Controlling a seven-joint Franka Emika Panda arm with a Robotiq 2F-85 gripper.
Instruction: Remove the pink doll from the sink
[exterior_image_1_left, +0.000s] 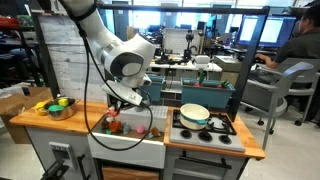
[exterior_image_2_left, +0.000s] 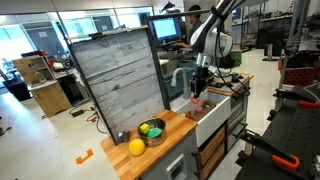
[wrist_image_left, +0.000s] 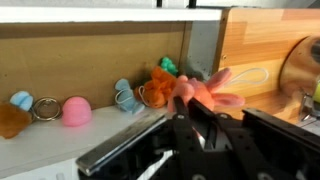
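Observation:
The pink doll (wrist_image_left: 208, 90) hangs clear of the other toys, so my gripper should go on to the open wooden counter (exterior_image_2_left: 177, 127) beside the metal bowl before it lets go there.
The pink doll (wrist_image_left: 205, 90) sits between my gripper's fingertips (wrist_image_left: 190, 105) in the wrist view, its pink limbs sticking out toward the wooden counter (wrist_image_left: 265, 50). The gripper looks shut on it. In both exterior views the gripper (exterior_image_1_left: 128, 100) (exterior_image_2_left: 200, 86) hangs just above the white sink (exterior_image_1_left: 125, 148) (exterior_image_2_left: 212, 118), and the pink doll shows at its fingertips. Several other small toys lie in the basin: a pink ball (wrist_image_left: 76, 111), blue pieces (wrist_image_left: 125, 97) and an orange toy (wrist_image_left: 160, 88).
A metal pot of yellow and green objects stands on the wooden counter beside the sink, with a yellow object (exterior_image_2_left: 136, 147) next to it. A white and teal pot (exterior_image_1_left: 195, 115) sits on the stovetop. A grey board (exterior_image_2_left: 120, 80) rises behind the counter.

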